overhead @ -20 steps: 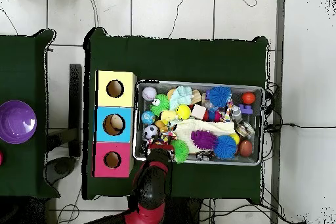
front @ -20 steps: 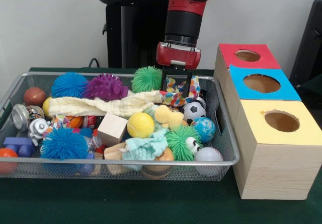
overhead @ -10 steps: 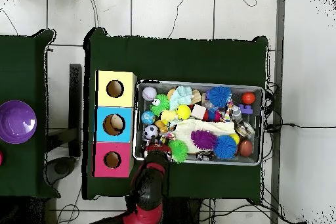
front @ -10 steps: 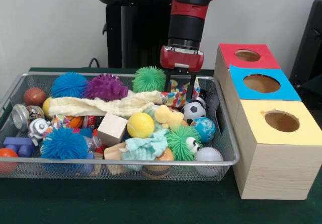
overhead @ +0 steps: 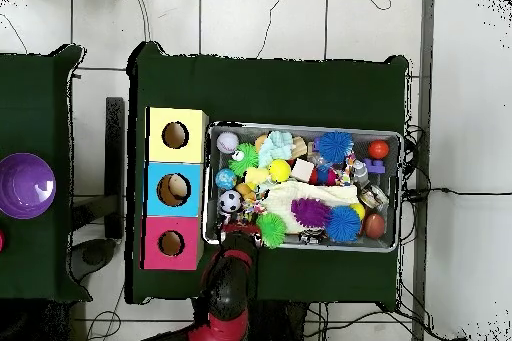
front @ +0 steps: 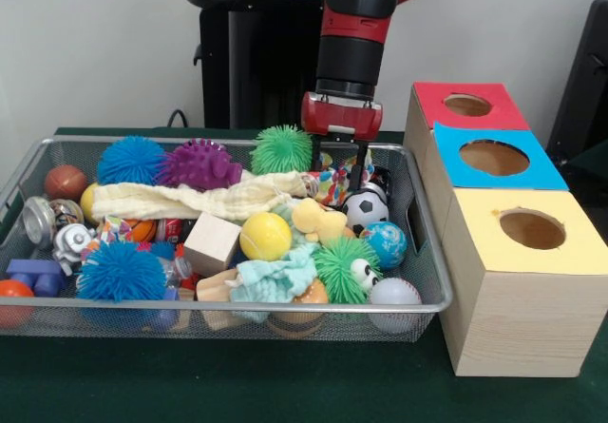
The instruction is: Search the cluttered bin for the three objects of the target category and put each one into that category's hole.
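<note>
The polka-dot cloth is lying in crumpled folds, so its edges will spread up around the robot's gripper when the gripper pushes the cloth into the hole of the yellow box.
The wire bin holds several toys: spiky balls in green, purple and blue, a soccer ball, a yellow ball, a wooden cube and a long cream cloth. My gripper hangs over the bin's far right corner. It is open, its fingers straddling the top of a colourful patterned cloth. From overhead the gripper sits at the bin's lower left corner. Beside the bin stand three boxes with holes: red, blue and yellow.
A globe ball, a white baseball, a green spiky toy with an eye and a mint cloth crowd the bin's near right. A purple bowl sits on a separate table.
The gripper has risen a little and shifted right. The patterned cloth, bunched high between the fingers a second ago, now lies lower.
</note>
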